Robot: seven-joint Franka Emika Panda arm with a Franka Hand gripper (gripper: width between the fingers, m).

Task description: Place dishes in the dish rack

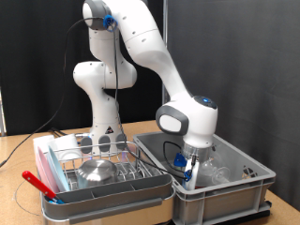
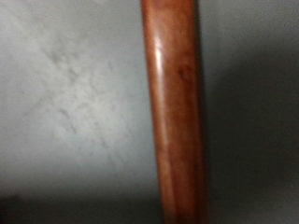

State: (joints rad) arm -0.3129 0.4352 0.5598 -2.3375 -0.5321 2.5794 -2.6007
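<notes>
I should expect a spoon head at the hidden end of the orange-brown stick [image 2: 176,121] when I lift it, because it is smooth and rounded like a handle [image 2: 168,56].
The dish rack [image 1: 66,155] is a silver wire rack in a grey tray base [image 1: 112,195] at the exterior view's lower left. A shiny steel bowl [image 1: 95,171] lies upside down in it. My gripper [image 1: 187,172] reaches down into the large grey bin [image 1: 239,192] on the exterior view's right, close to clear glass pieces [image 1: 217,172] on the bin floor. The wrist view shows only a thin orange-brown stick [image 2: 176,112], very close, lying over the grey bin floor [image 2: 65,103]; no fingers show there. The light-blue plate stands in the rack.
A red utensil [image 1: 42,186] lies along the rack's near left edge. The rack and bin stand side by side on a wooden table [image 1: 14,164]. The robot's base [image 1: 103,112] stands behind the rack. Black curtains hang at the back.
</notes>
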